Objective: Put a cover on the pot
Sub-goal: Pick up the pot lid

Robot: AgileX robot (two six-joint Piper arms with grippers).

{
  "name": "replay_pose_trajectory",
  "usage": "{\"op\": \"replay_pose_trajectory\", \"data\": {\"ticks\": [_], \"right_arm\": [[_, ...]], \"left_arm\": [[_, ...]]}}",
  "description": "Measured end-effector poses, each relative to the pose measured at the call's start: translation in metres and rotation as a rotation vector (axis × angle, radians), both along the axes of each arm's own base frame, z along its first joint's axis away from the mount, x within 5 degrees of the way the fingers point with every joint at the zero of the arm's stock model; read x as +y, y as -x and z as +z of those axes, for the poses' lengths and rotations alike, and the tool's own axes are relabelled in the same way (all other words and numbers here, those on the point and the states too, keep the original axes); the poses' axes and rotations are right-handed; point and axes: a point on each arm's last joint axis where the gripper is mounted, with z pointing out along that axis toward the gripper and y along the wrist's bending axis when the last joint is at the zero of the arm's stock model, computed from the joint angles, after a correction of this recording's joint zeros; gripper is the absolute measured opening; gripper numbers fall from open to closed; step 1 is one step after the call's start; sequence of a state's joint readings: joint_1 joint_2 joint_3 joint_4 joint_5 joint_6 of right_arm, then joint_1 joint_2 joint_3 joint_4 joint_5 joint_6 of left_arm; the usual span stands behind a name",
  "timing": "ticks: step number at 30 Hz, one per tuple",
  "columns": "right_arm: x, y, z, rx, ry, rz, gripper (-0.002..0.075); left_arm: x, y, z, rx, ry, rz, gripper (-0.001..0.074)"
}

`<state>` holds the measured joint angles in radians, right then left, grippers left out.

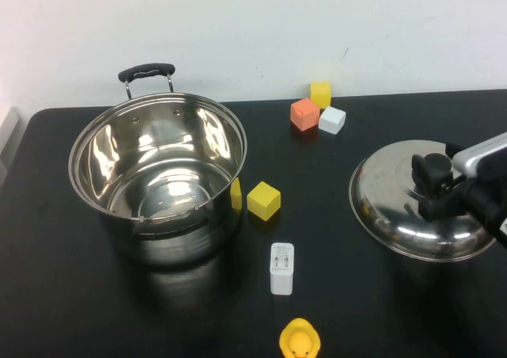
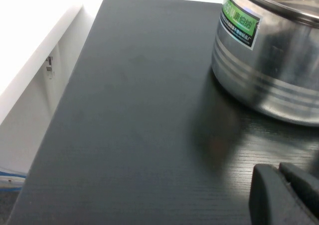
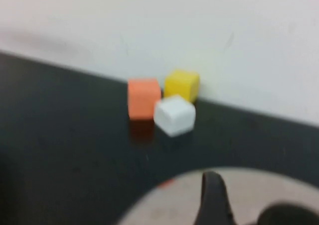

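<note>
The lid looks a little narrower than the pot's flared rim, so it will come to rest just inside that rim when I lower it.
The pot, a large shiny steel stockpot with a black arched handle, stands open and empty on the left of the black table; its wall also shows in the left wrist view. The domed steel lid lies on the table at the right, with its black knob on top. My right gripper is open at the knob. One finger stands beside the knob with a gap; the other finger is out of view. My left gripper is shut and empty, well above the table in front of the pot.
A yellow cube sits just right of the pot, between pot and lid. A white charger and a yellow rubber duck lie near the front. Orange, yellow and white cubes sit by the back wall.
</note>
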<state>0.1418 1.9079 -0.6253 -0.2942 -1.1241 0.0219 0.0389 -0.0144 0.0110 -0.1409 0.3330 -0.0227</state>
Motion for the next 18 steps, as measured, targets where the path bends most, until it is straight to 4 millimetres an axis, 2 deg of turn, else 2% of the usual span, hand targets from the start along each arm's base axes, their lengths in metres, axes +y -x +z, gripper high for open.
{"op": "replay_pose_trajectory", "data": {"ticks": [4, 8, 15, 18], "right_arm": [[-0.002, -0.01, -0.017, 0.021, 0.004, -0.037, 0.0437], [-0.005, -0.018, -0.024, 0.021, -0.008, -0.084, 0.0437], [-0.006, -0.02, -0.036, 0.055, -0.008, -0.103, 0.0437], [-0.006, -0.02, -0.036, 0.055, -0.008, -0.103, 0.0411]], "left_arm": [[0.0, 0.0, 0.0, 0.0, 0.0, 0.0, -0.0002], [0.0, 0.0, 0.0, 0.0, 0.0, 0.0, -0.0002], [0.0, 0.0, 0.0, 0.0, 0.0, 0.0, -0.0002], [0.0, 0.0, 0.0, 0.0, 0.0, 0.0, -0.0002]]}}
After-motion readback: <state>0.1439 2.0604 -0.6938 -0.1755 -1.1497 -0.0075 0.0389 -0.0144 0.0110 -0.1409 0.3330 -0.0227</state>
